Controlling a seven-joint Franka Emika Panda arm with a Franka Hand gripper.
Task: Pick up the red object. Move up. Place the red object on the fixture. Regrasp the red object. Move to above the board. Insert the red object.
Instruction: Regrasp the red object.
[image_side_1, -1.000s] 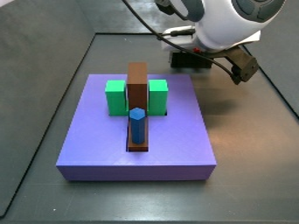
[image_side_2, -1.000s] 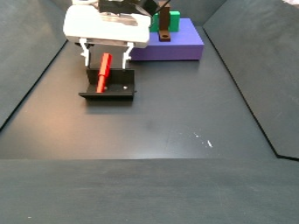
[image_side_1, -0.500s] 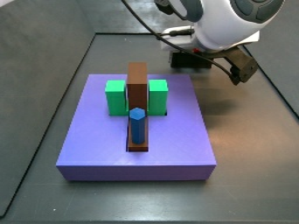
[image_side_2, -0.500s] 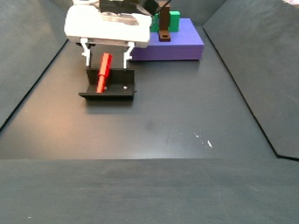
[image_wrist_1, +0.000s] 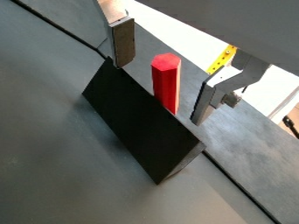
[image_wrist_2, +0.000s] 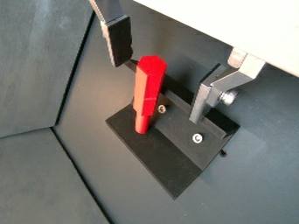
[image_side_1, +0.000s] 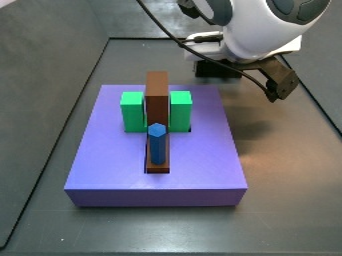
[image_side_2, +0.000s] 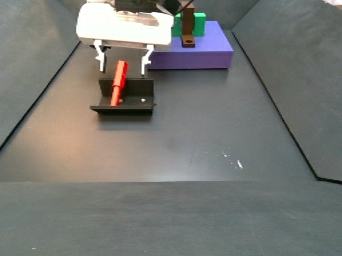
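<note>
The red object's hexagonal top (image_wrist_1: 167, 66) sticks up from behind the fixture's dark edge (image_wrist_1: 170, 115). I should expect a hidden thinner stem when I lift the red object.
The red object (image_side_2: 118, 83) is a slim red peg resting on the fixture (image_side_2: 130, 103), a small dark block left of the board (image_side_2: 203, 55). In both wrist views the red object (image_wrist_1: 166, 80) (image_wrist_2: 146, 92) rises from the fixture (image_wrist_1: 138, 127) (image_wrist_2: 177, 156) between the two fingers. My gripper (image_side_2: 123, 63) (image_wrist_1: 162, 87) (image_wrist_2: 156, 89) is open around the peg's upper part, with a gap on each side. In a side view the arm hides the peg, and only part of the fixture (image_side_1: 214, 68) shows behind the board (image_side_1: 160, 160).
On the board stand green blocks (image_side_1: 132, 110), a tall brown bar (image_side_1: 158, 105) and a blue hexagonal peg (image_side_1: 156, 145). Dark walls close in the floor (image_side_2: 187, 140) on both sides.
The gripper has shifted slightly toward the board, still open above the fixture. The red object has stayed in place on the fixture.
</note>
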